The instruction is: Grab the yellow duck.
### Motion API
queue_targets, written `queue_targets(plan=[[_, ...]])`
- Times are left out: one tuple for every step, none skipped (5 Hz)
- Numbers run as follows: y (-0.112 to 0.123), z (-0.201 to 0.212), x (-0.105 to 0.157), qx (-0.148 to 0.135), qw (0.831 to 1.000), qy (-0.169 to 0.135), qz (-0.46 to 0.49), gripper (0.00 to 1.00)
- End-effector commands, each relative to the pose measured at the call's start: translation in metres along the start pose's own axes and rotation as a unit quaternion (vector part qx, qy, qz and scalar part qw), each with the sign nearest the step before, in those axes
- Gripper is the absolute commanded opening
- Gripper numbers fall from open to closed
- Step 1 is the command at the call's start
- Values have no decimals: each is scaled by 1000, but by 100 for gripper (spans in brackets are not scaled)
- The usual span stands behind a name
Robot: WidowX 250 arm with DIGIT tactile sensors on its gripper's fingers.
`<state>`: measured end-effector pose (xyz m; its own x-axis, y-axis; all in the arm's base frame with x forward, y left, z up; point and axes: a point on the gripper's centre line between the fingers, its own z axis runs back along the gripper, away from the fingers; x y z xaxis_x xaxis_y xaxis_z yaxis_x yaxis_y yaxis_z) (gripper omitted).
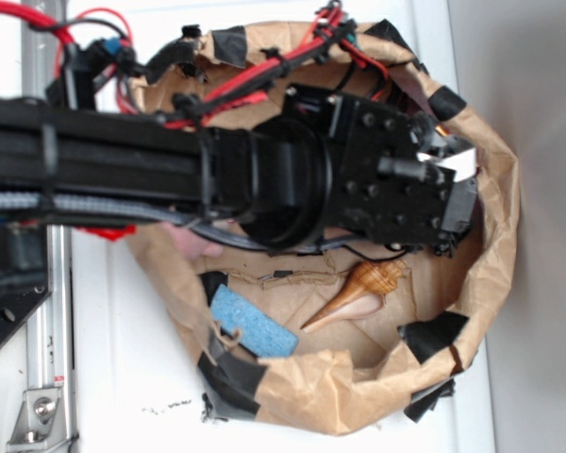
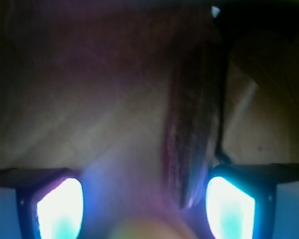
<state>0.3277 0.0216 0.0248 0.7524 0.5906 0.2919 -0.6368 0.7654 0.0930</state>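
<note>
The dark strip (image 2: 189,132) stands between my gripper's fingers and the yellow duck (image 2: 149,230) sits low. My gripper should move back, turn and reach around the duck.
My gripper (image 1: 460,192) reaches into a brown paper bag (image 1: 495,255) from the left and hangs over its right side. In the wrist view the gripper (image 2: 144,211) is open, its two glowing pads (image 2: 60,211) far apart. A blurred yellowish round shape (image 2: 144,231) lies low between them at the bottom edge; it may be the yellow duck, but I cannot tell for sure. In the exterior view the duck is hidden under the gripper and arm.
A tan-and-brown spiral seashell (image 1: 358,291) and a blue sponge (image 1: 253,323) lie on the bag's floor below the arm. A bit of pink plush (image 1: 196,247) shows under the arm. The bag's taped walls ring the gripper closely. A dark streaked strip (image 2: 194,129) stands ahead.
</note>
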Motion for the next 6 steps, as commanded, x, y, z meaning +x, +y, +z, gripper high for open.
queue_targets(plan=[[5, 32, -5, -62, 997, -7, -35, 0], [15, 62, 1, -71, 997, -11, -30, 53], [23, 72, 3, -94, 995, -16, -36, 100], [25, 75, 4, -109, 992, -4, -59, 100], [32, 65, 0, -157, 977, 52, -135, 100], [28, 46, -11, -148, 970, 66, -182, 100]])
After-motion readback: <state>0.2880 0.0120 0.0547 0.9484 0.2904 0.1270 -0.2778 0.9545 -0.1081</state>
